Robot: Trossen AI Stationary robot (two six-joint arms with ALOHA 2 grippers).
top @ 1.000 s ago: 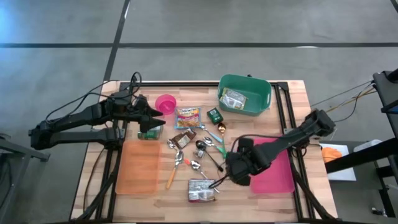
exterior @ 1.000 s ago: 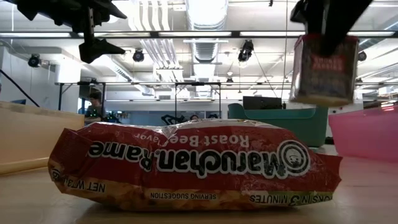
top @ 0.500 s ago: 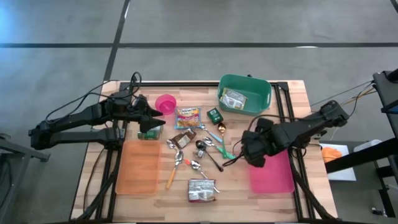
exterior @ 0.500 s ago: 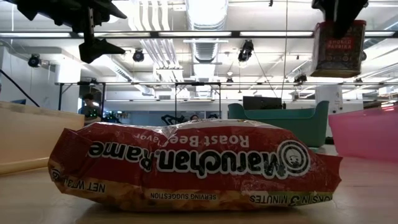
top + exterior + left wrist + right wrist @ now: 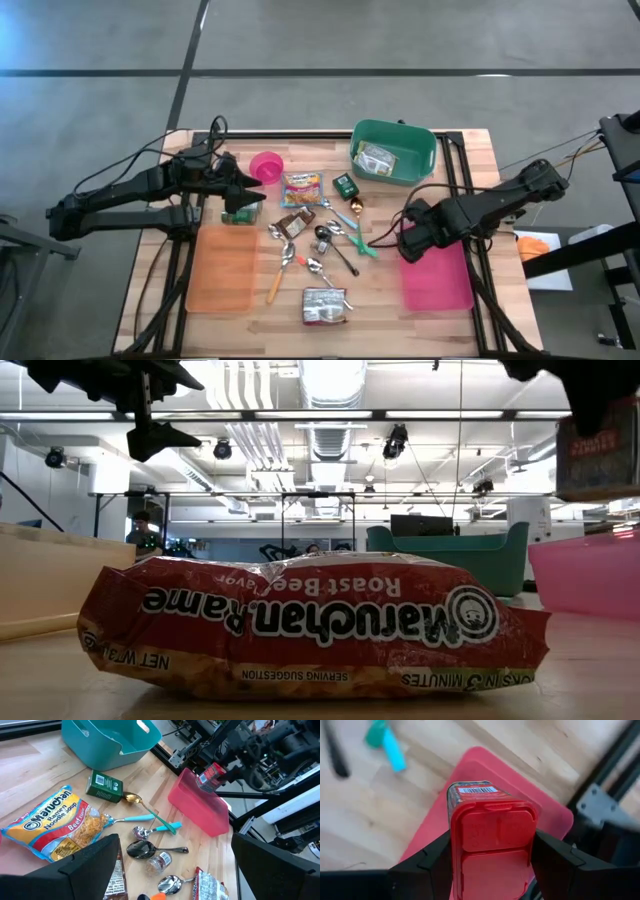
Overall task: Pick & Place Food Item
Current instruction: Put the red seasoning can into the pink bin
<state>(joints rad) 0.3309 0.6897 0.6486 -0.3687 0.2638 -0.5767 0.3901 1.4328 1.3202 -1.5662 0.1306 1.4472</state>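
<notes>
The red spice tin [image 5: 598, 460] hangs upright above the empty pink tray, so the robot's right gripper should go on lowering the tin until the tin's base touches the tray's bottom [image 5: 437, 282].
My right gripper [image 5: 410, 243] hangs over the far left corner of the pink tray [image 5: 440, 280], shut on a red spice tin [image 5: 492, 837] with a red lid. The left wrist view shows the same tin [image 5: 212, 774] above the tray, and the low view shows the tin [image 5: 598, 452] at its right edge. At the table's left, my left gripper [image 5: 245, 195] waits open and holds nothing. A red ramen packet [image 5: 323, 305] lies flat near the front edge. My right gripper pinches the tin's lid end [image 5: 455, 845] between its two fingers [image 5: 427, 862], one on each of two opposite sides. The fingers come from above, pointing down. The tin hangs upright below them, lifted clear above the pink tray.
A green bin [image 5: 430, 160] with a packet inside stands at the back right. A pink bowl [image 5: 266, 165], a Maruchan noodle packet [image 5: 302, 187], a green tin [image 5: 345, 184] and several spoons [image 5: 325, 245] fill the middle. An orange tray [image 5: 223, 270] lies front left.
My right gripper has carried the tin up and away from the front ramen packet, toward the table's right and far edges, until it hangs over the pink tray. It has rolled about its downward axis, turning the tin with it.
</notes>
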